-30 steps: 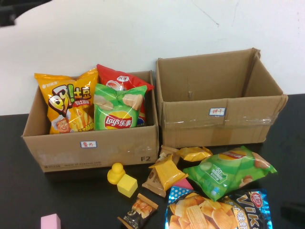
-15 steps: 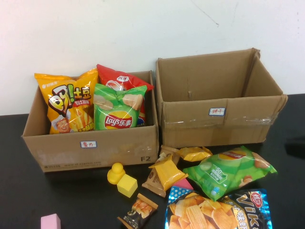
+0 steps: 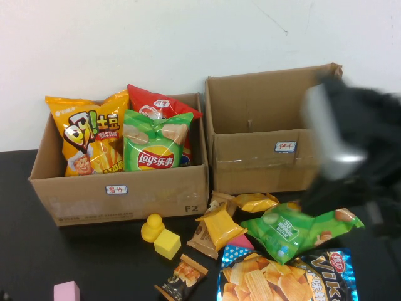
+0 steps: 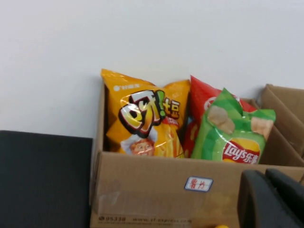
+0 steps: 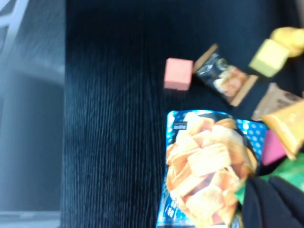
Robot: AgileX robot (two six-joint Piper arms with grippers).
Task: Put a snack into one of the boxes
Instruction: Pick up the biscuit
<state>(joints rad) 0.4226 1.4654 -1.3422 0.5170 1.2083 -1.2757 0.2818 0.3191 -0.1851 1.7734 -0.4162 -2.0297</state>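
The dark pack (image 3: 182, 279) is uncovered and away from the blue chip bag. My right gripper should carry on going toward it until the fingers can close around its middle (image 3: 183, 276).
Two open cardboard boxes stand at the back. The left box (image 3: 119, 194) holds an orange bag (image 3: 88, 135), a red bag (image 3: 156, 100) and a green Lay's bag (image 3: 155, 144). The right box (image 3: 263, 157) shows no contents. Loose snacks lie in front: a green bag (image 3: 294, 229), a blue chip bag (image 3: 282, 279), small yellow packs (image 3: 219, 229) and a dark pack (image 3: 183, 278). My right arm (image 3: 351, 144) is a blur over the right box's front corner. My right gripper (image 5: 275, 204) is shut and empty above the green bag's edge (image 5: 289, 173). My left gripper (image 4: 273, 199) is shut and empty, facing the left box.
A yellow duck (image 3: 151, 227), a yellow cube (image 3: 167, 243) and a pink block (image 3: 66, 292) lie on the black table (image 3: 37, 251) in front of the left box. A white wall rises behind the boxes.
My right arm has swept in from the right edge and now covers the right box's right side and part of the green bag. The snacks have not moved.
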